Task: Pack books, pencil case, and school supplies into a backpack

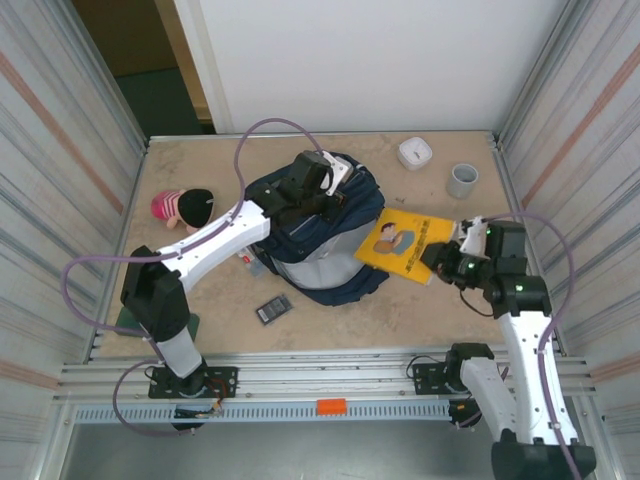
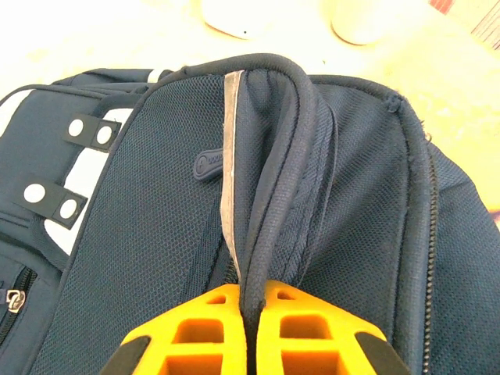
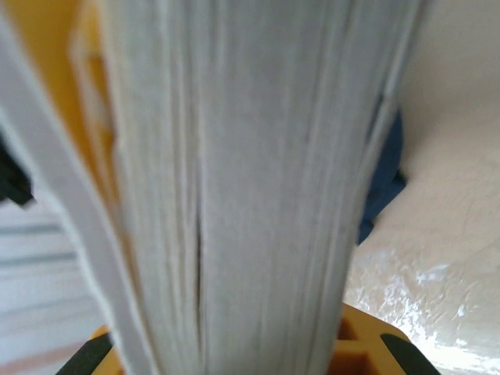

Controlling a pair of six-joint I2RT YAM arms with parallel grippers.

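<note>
My right gripper keeps moving the yellow book in until it lies fully inside, as the book's far end (image 1: 371,234) faces the open backpack's grey lining (image 1: 335,264).
The navy backpack (image 1: 318,245) lies in the middle of the table. My left gripper (image 1: 316,182) (image 2: 251,316) is shut on the dark piped top edge of the backpack (image 2: 156,234), pinching it between the orange fingers (image 2: 195,328). My right gripper (image 1: 447,256) (image 3: 234,351) is shut on the yellow book (image 1: 403,243), whose white page edges (image 3: 258,195) face the wrist camera; the book's far end is in the air over the backpack's edge. A black rectangle with a grey panel (image 1: 273,310) lies in front of the backpack. A dark green book (image 1: 127,318) lies partly under the left arm.
A pink-and-black soft item (image 1: 182,208) lies at the left; whether it is the pencil case I cannot tell. A white round device (image 1: 414,152) and a grey cup (image 1: 462,180) stand at the back right. Ribbed walls enclose the table.
</note>
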